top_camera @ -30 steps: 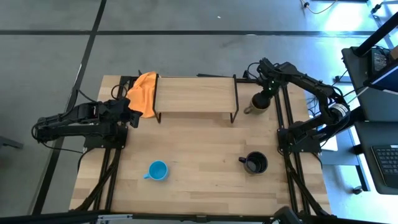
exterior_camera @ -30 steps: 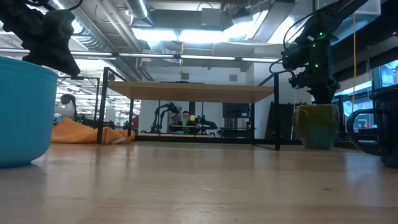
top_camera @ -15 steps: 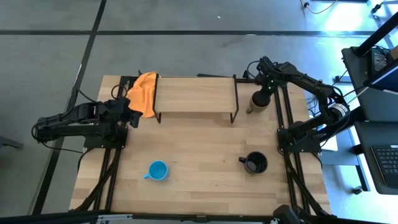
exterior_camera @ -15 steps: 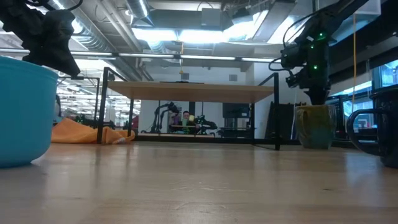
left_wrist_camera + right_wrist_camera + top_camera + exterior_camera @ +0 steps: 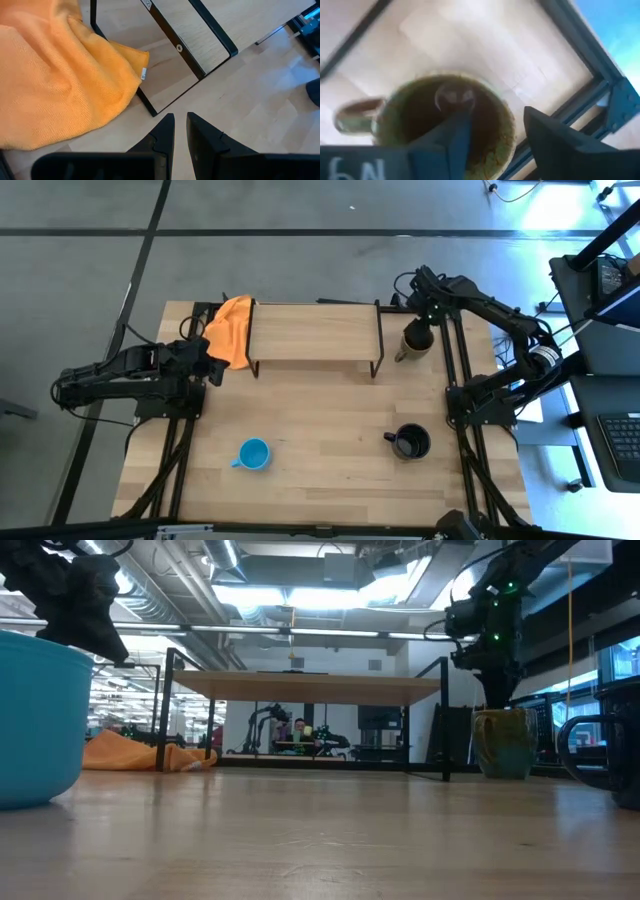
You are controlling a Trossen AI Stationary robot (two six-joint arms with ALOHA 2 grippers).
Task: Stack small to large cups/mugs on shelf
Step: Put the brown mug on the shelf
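My right gripper is tilted, and its outside finger is over the frame rail (image 5: pixel 570 113). Next, I turn the gripper straight and straddle the olive-brown mug's rim (image 5: pixel 506 157) on the rail side.
The olive-brown mug (image 5: pixel 414 343) stands upright on the tabletop just right of the shelf (image 5: pixel 315 332), its handle toward the shelf. My right gripper (image 5: pixel 497 112) hangs open just above it, pointing down. One finger is over the mug's opening (image 5: pixel 445 120) and the other is outside the rim. The black mug (image 5: pixel 410 442) stands at the near right and the light blue mug (image 5: pixel 254 454) at the near left. My left gripper (image 5: pixel 178 116) waits at the left by the orange cloth (image 5: pixel 232 330). Its fingers are slightly apart with nothing between them.
The shelf's top board (image 5: pixel 310 688) is bare and stands on thin black legs. The orange cloth lies against the shelf's left end. A black frame rail (image 5: pixel 452 360) runs along the table's right side, close to the olive mug.
My right gripper has risen a little, and its fingers have drawn up out of the olive-brown mug. The mug stays standing on the table.
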